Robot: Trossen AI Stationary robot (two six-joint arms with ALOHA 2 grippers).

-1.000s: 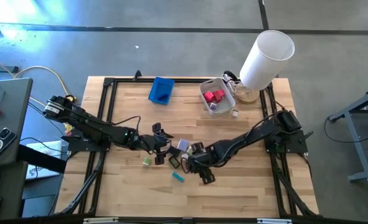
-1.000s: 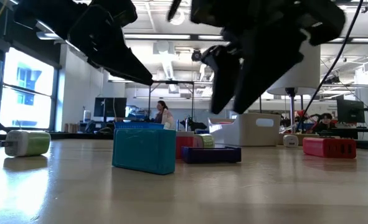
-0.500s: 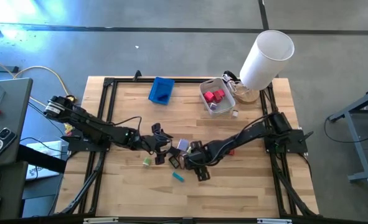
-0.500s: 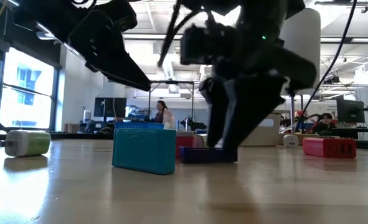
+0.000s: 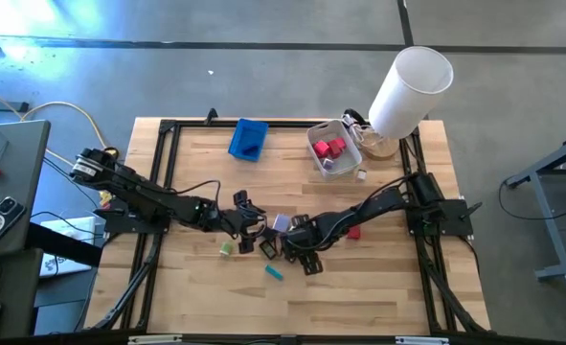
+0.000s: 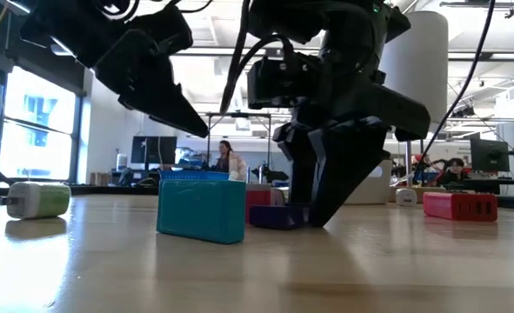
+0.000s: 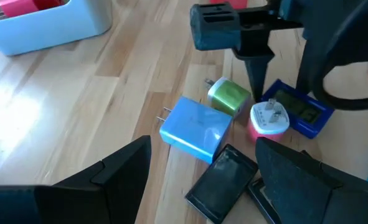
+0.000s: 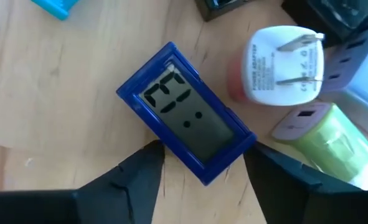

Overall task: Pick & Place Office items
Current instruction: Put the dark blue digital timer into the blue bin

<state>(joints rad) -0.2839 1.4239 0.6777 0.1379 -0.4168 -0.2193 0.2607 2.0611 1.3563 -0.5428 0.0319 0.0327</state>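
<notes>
The blue clock [image 8: 187, 114] lies at a slant between my right gripper's fingers. Next, I open them, line them up with the blue clock's long sides [image 8: 161, 139] and close them there.
Several small office items lie in a cluster mid-table: a blue digital clock [image 8: 187, 121], a white plug on a pink body [image 8: 283, 59], a green adapter [image 7: 229, 94], a light blue charger [image 7: 196, 127] and a black piece [image 7: 224, 180]. My right gripper [image 5: 300, 251] is open and down at the table, one finger on each side of the clock's end [image 6: 278, 216]. My left gripper [image 5: 249, 218] is open and hovers over the left side of the cluster, touching nothing. My right gripper comes from above, pointing down, with one finger [image 8: 143, 177] and the other [image 8: 283, 180] on either side of the blue clock's near end [image 8: 202, 171]. I cannot tell whether they touch it. The clock lies flat on the table, display up.
A teal block [image 5: 274, 273], a green piece [image 5: 225, 249] and a red block [image 5: 353, 232] lie apart from the cluster. At the far edge sit the blue tray [image 5: 249, 139], the white bin [image 5: 348, 158] holding red pieces, and a tall white cylinder [image 5: 409, 88].
My right gripper has moved toward the table's left and far side and come down over the blue clock, until its fingertips reach the table beside it.
</notes>
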